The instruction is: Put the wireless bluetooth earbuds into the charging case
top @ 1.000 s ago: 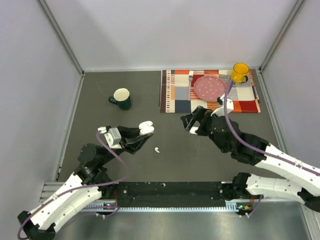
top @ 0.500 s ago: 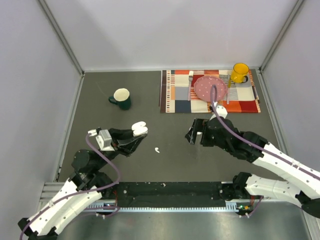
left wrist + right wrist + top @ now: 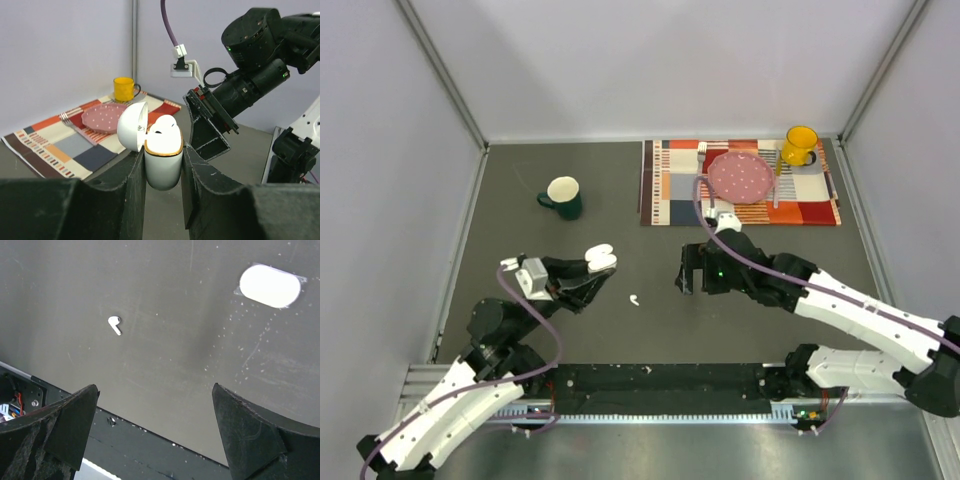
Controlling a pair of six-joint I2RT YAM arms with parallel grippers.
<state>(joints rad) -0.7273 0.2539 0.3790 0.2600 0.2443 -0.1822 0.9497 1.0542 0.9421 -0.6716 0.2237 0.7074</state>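
My right gripper keeps going toward the earbud (image 3: 634,299) and closes across it, because the loose earbud lies clear and its stem (image 3: 118,330) points toward the open fingers.
My left gripper (image 3: 596,268) is shut on the white charging case (image 3: 600,259) and holds it above the table with its lid open. In the left wrist view the case (image 3: 162,162) stands upright between the fingers, with one white earbud (image 3: 163,125) seated in it and the lid (image 3: 131,127) hinged back to the left. One loose white earbud (image 3: 634,299) lies on the dark table between the arms. My right gripper (image 3: 686,272) is open and empty, right of that earbud. In the right wrist view (image 3: 154,390) the earbud (image 3: 115,325) lies ahead and to the left. No other earbuds show.
A dark green mug (image 3: 563,197) stands at the back left. A striped placemat (image 3: 675,195) at the back right carries a pink dotted plate (image 3: 740,177), cutlery and a yellow mug (image 3: 800,145). The black rail (image 3: 660,380) runs along the near edge.
My right gripper has moved left and nearer, toward the loose earbud. My left gripper with the case drew back slightly to the left, then held still.
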